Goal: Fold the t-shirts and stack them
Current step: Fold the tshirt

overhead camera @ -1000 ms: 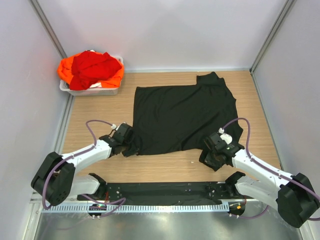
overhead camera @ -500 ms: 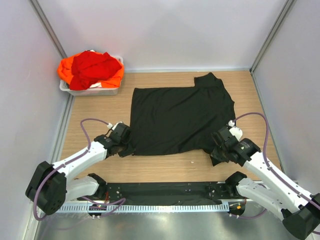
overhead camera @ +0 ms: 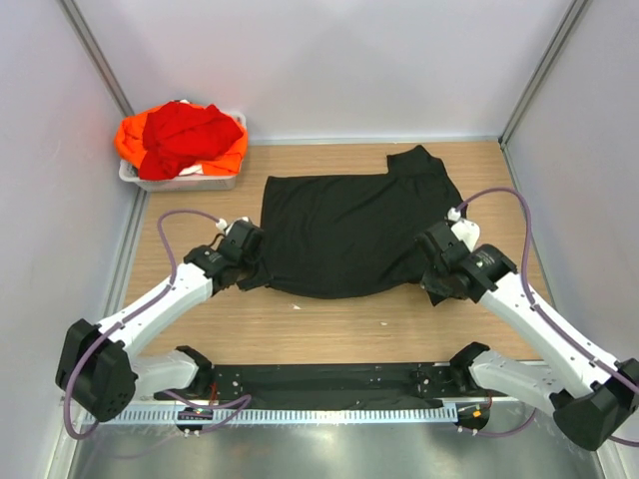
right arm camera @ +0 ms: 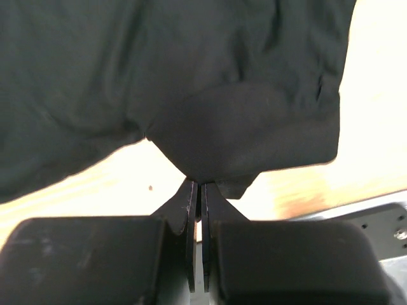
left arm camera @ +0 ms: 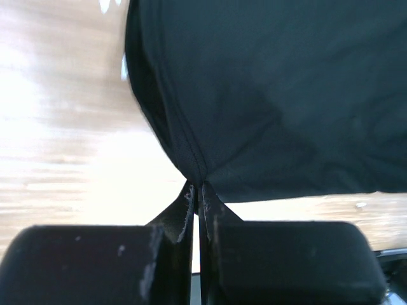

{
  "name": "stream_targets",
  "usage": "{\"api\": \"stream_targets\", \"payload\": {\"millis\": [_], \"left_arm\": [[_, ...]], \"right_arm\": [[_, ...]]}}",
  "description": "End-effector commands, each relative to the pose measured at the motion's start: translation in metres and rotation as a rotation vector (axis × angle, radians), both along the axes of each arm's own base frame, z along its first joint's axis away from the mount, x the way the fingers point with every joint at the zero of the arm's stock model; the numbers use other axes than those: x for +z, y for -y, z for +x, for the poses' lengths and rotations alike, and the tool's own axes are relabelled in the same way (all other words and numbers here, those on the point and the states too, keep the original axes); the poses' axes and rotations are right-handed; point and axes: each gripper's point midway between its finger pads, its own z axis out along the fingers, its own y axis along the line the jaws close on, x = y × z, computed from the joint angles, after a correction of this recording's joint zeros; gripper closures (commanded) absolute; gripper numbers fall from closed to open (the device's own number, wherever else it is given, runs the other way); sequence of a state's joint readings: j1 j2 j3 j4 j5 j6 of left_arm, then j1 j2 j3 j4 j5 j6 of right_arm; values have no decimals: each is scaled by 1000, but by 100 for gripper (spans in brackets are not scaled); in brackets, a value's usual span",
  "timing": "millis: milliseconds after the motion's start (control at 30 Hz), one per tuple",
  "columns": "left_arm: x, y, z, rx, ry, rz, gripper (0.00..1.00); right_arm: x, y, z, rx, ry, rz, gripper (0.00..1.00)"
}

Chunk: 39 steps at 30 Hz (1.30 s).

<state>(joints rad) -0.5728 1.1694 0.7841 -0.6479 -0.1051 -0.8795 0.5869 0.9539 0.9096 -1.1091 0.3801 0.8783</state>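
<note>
My right gripper should keep going over the body (overhead camera: 397, 208) and let go of the t-shirt's edge there, because both grippers pinch the black t-shirt's near edge (overhead camera: 344, 294) and the t-shirt's body lies flat.
The black t-shirt (overhead camera: 349, 230) lies spread on the wooden table, its near edge lifted. My left gripper (overhead camera: 250, 271) is shut on the shirt's near left corner, which shows pinched in the left wrist view (left arm camera: 198, 184). My right gripper (overhead camera: 431, 281) is shut on the near right corner, also pinched in the right wrist view (right arm camera: 201, 183). The shirt fills the upper part of both wrist views (left arm camera: 286, 95) (right arm camera: 191, 76). The red t-shirt (overhead camera: 185, 132) and the bright orange t-shirt (overhead camera: 130, 142) are heaped at the back left.
A white plastic tub (overhead camera: 180, 181) holds the red and orange shirts in the back left corner. Grey walls close in the table on three sides. A black rail (overhead camera: 319, 379) with the arm bases runs along the near edge.
Both grippers have moved away from the near edge toward the back, carrying the shirt's near corners with them. The shirt's near hem has lifted and shifted back over the cloth.
</note>
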Motion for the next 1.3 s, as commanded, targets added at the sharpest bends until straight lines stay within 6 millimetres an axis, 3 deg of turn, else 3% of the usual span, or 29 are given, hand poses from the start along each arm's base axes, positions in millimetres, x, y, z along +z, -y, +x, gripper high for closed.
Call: {"api": "stream_targets", "payload": {"millis": [0,300,533,867,1067,1133,1167,1267], "left_arm": [[12,-11,12,-20,2,73,100],[24,-13,57,-40,-18,85,100],[29,-12,95,-35,-24,102,100],[25,-7,137,-36,-55,131,100],[7,-12,159,-30,-114,181,98],[9,-14,169,-28,-114,195,98],[-1,-16,173,-24,-138,212,96],[0,-24,190,-18,-138,267,92]], "right_arm": [[31,5,28,54,66,-115,99],[59,13,69,178,26,-376,99],[62,15,100,201,15,-425,99],[45,34,146,173,-38,-469,99],[22,43,190,191,-89,-520,99],[19,41,210,214,-85,-532,99],[2,39,219,234,-122,-542,99],[-14,38,252,257,-134,-565,99]]}}
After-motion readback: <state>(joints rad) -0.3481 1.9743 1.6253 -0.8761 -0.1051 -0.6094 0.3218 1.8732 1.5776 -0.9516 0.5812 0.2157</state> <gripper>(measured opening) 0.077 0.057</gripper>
